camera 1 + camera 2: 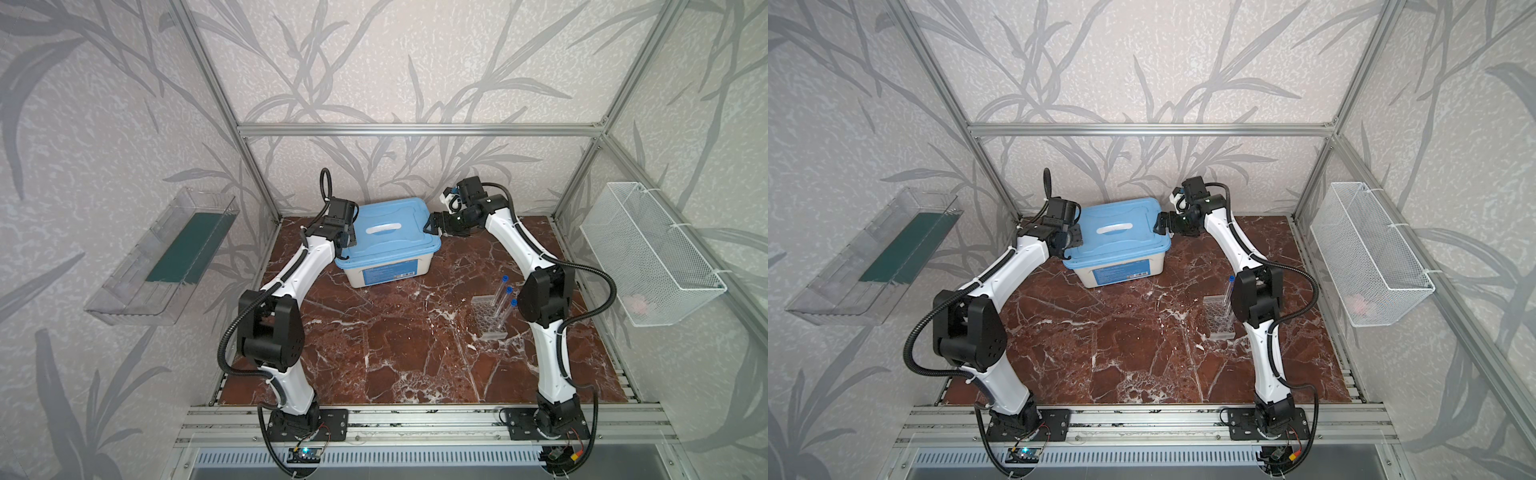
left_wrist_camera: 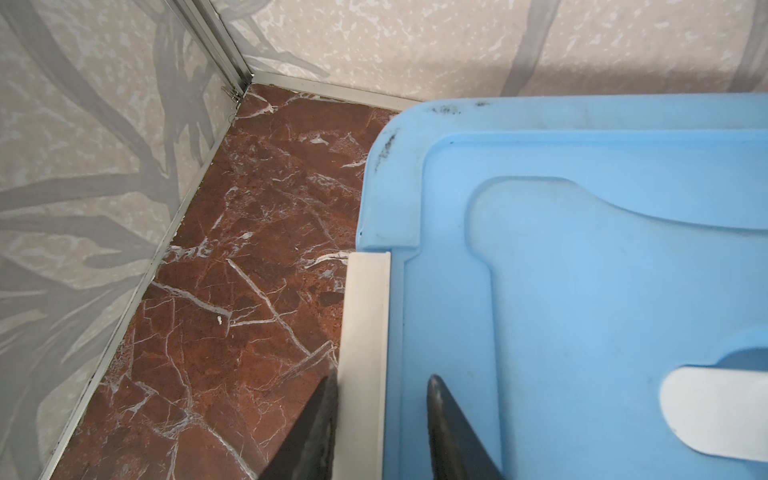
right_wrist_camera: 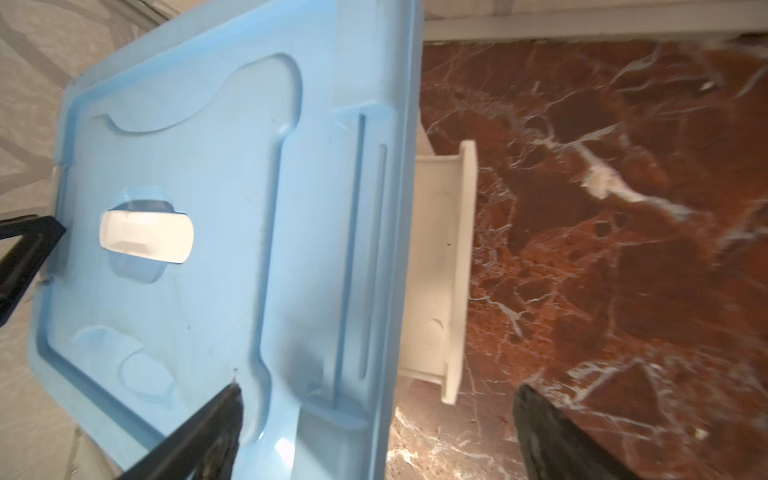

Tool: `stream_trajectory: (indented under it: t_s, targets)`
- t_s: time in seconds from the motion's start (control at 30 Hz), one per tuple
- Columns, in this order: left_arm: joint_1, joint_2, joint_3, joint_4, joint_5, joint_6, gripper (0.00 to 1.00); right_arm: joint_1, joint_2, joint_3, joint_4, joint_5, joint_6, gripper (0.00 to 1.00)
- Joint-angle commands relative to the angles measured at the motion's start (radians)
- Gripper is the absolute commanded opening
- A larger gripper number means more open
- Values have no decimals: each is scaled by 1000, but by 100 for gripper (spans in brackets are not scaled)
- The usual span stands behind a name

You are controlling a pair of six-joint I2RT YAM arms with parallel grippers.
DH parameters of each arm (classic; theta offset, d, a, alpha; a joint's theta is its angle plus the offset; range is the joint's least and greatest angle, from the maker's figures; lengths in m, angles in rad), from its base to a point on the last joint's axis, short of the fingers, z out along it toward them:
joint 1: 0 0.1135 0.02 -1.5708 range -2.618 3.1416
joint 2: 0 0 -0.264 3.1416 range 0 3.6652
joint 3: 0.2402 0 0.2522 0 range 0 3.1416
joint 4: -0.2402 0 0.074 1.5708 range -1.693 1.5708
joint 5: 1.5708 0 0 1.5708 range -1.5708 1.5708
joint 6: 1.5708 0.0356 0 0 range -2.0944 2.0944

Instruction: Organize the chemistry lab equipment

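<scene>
The white latch point(image 3: 438, 276) juts below the blue lid's edge point(image 3: 385, 248), so my right gripper should close around both and push the latch onto that edge before leaving the tub.
Three blue-capped test tubes point(image 1: 505, 291) stand tilted in a clear many-holed rack point(image 1: 490, 316) at the table's right, beside my right arm; in a top view one tube point(image 1: 1228, 289) and the rack point(image 1: 1219, 316) show. Both grippers are at the white tub point(image 1: 386, 274) with its blue lid point(image 1: 399, 245) on. My left gripper point(image 2: 380, 376) point(image 1: 347, 241) is shut on the lid's left edge and its white latch point(image 2: 365, 316). My right gripper point(image 3: 380, 387) point(image 1: 428, 226) stands wide open astride the lid's right edge, where the other latch point(image 3: 449, 270) sticks outward. Glass vessels and rods are out of view.
A clear wall tray point(image 1: 162, 257) with a green pad hangs on the left wall. A white wire basket point(image 1: 652, 253) with something pink in it hangs on the right. The back wall rail runs close behind the tub. Brown marble table point(image 1: 395, 353) lies in front.
</scene>
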Motion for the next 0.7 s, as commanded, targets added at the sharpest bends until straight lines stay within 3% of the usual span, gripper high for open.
stream_trajectory:
  t_s: [0.0, 0.2, 0.33, 0.53, 0.67]
  targets:
    - [-20, 55, -35, -141, 112, -10, 37, 8, 34, -14, 46, -178, 35, 99]
    - [-20, 62, -51, -127, 123, -24, 37, 5, 14, -108, 168, -251, 96, 100]
    - [-20, 57, -62, -111, 144, -27, 37, 8, -23, -157, 220, -265, 106, 93]
    - [-20, 57, -55, -104, 163, -21, 37, 37, -131, -219, 210, -107, 20, 75]
    - [-22, 63, -54, -91, 196, -22, 37, 63, -132, -192, 161, -63, -26, 65]
